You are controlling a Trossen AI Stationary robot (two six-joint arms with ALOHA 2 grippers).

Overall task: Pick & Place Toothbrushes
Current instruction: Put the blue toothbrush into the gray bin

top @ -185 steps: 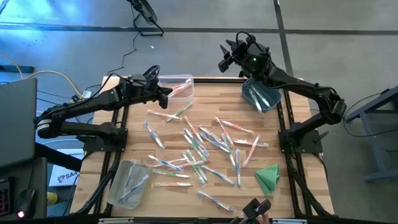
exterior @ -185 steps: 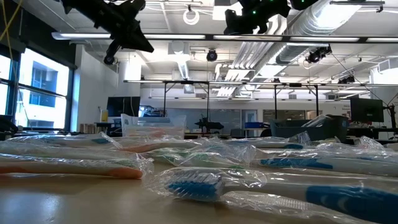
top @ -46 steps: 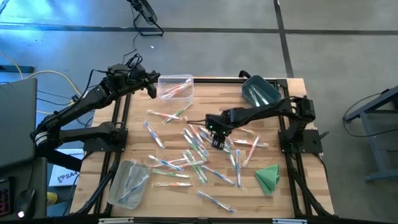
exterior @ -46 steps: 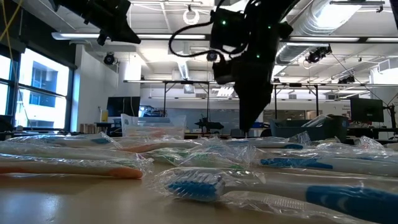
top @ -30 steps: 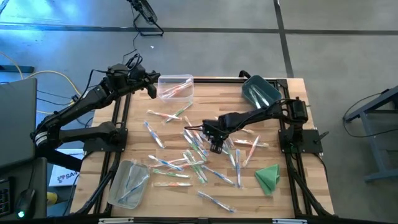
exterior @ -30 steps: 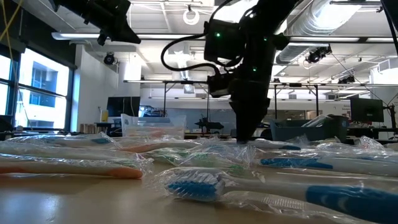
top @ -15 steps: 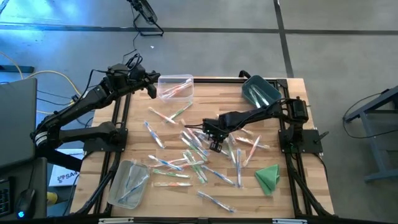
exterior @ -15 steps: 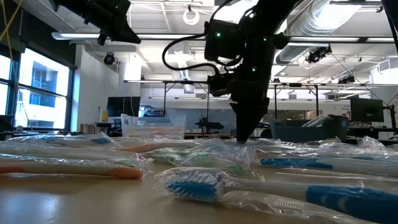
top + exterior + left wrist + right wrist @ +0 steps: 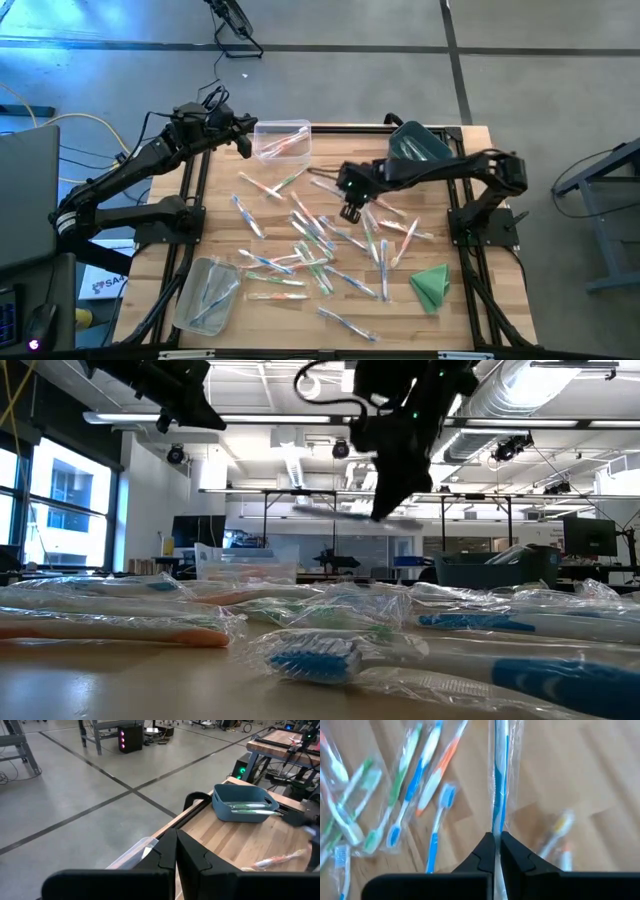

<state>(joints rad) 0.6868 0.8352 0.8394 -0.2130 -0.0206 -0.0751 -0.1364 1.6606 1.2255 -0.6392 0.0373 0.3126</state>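
My right gripper is too far from the near clear bin of blue toothbrushes [image 9: 209, 294] to reach it, so I should pass the blue-and-white toothbrush [image 9: 501, 775] to my left gripper first.
Many wrapped toothbrushes [image 9: 318, 245] lie scattered on the middle of the wooden table, and in the low view they fill the foreground [image 9: 330, 658]. My right gripper [image 9: 350, 211] hangs over the far part of the pile, shut on one blue-and-white wrapped toothbrush [image 9: 499, 780], which shows as a blurred streak [image 9: 345, 512] in the low view. My left gripper [image 9: 175, 851] is shut and empty, waiting beside the clear bin [image 9: 281, 139] at the far left corner. My right gripper pinches the wrapped blue-and-white toothbrush between its two fingers on the handle [image 9: 498, 826]. The fingers come from above, pointing down. The brush is lifted clear of the pile and lies about level, reaching out from the fingers toward the table's left [image 9: 324, 182].
The clear bin at the far left holds pink-orange brushes. A teal bin [image 9: 418, 148] at the far right holds a few more, as does a clear bin [image 9: 205, 291] at the near left. A folded green cloth [image 9: 431, 285] lies near the right. Bare wood shows along the right edge.
My right gripper has closed, risen from the pile and drawn back a little toward the far edge. The blue-and-white toothbrush came up with it and now hangs clear of the table. A few of the other brushes shifted slightly, and the rest stayed where they were.
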